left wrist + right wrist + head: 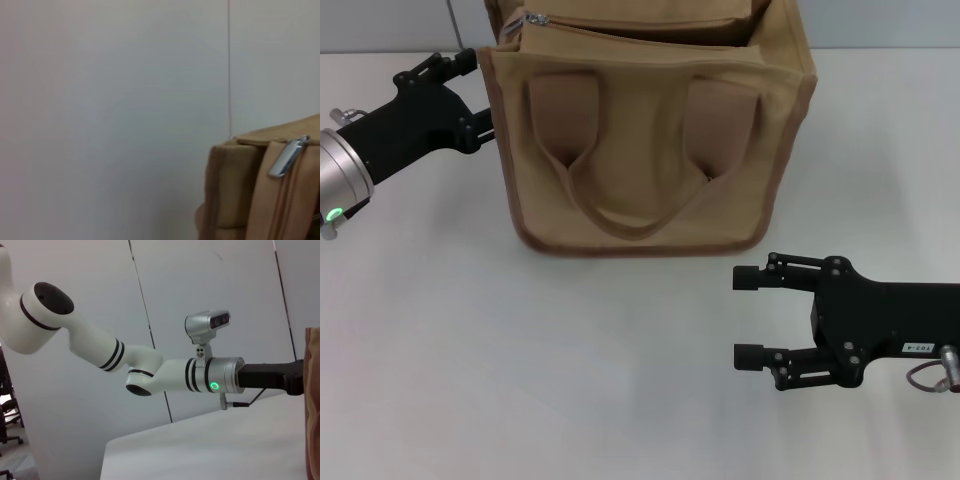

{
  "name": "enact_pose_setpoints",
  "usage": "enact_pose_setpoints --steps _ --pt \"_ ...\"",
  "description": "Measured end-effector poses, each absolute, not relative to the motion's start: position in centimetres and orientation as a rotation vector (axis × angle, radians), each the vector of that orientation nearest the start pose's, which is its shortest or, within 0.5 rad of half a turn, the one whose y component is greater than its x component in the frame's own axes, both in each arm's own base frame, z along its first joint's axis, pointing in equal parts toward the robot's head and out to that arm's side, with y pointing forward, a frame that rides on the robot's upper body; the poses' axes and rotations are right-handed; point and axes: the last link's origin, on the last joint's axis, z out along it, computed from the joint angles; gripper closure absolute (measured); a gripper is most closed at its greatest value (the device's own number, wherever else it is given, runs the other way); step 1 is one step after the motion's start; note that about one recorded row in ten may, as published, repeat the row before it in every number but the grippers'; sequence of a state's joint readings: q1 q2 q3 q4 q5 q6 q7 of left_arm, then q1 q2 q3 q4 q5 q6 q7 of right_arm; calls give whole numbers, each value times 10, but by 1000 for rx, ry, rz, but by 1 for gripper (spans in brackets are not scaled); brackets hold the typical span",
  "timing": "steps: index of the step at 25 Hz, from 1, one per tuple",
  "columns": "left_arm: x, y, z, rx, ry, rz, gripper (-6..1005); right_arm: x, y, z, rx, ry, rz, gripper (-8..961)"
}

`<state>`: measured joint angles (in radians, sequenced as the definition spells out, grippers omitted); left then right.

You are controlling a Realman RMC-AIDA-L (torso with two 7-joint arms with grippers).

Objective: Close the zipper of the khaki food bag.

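The zipper gapes open [665,37] past the silver pull tab, so my left gripper needs to keep the zipper's starting end steady while my right gripper grabs the tab [536,19].
The khaki food bag [645,140] stands upright at the far middle of the table, handle hanging down its front. The zipper [620,30] runs across its top, with the silver pull tab [535,20] at the bag's left end. My left gripper [480,92] is open, right beside the bag's upper left edge and below the pull tab. In the left wrist view the bag corner [235,195] and the pull tab [287,157] show close up. My right gripper [746,316] is open and empty over the table, in front of the bag's right corner.
The white table [520,380] spreads around the bag, and a light wall stands behind it. The right wrist view shows my left arm [165,375] reaching toward the bag's edge [312,405].
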<state>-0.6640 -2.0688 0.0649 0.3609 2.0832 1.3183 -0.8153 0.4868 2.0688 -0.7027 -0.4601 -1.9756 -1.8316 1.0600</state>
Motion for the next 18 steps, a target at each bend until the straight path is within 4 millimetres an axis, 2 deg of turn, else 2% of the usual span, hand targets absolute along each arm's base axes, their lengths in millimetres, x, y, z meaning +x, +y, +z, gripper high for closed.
enact_pose_setpoints --steps 6,11,18 --pt "-278 374 3 -2275 -354 -731 229 258 267 -22 -2910 354 1030 199" --pt "-277 375 4 -2259 -362 -748 463 258 267 -22 -2910 354 1030 203" --pt "-279 374 7 -2240 -373 -763 649 258 267 -22 -2910 355 1032 209"
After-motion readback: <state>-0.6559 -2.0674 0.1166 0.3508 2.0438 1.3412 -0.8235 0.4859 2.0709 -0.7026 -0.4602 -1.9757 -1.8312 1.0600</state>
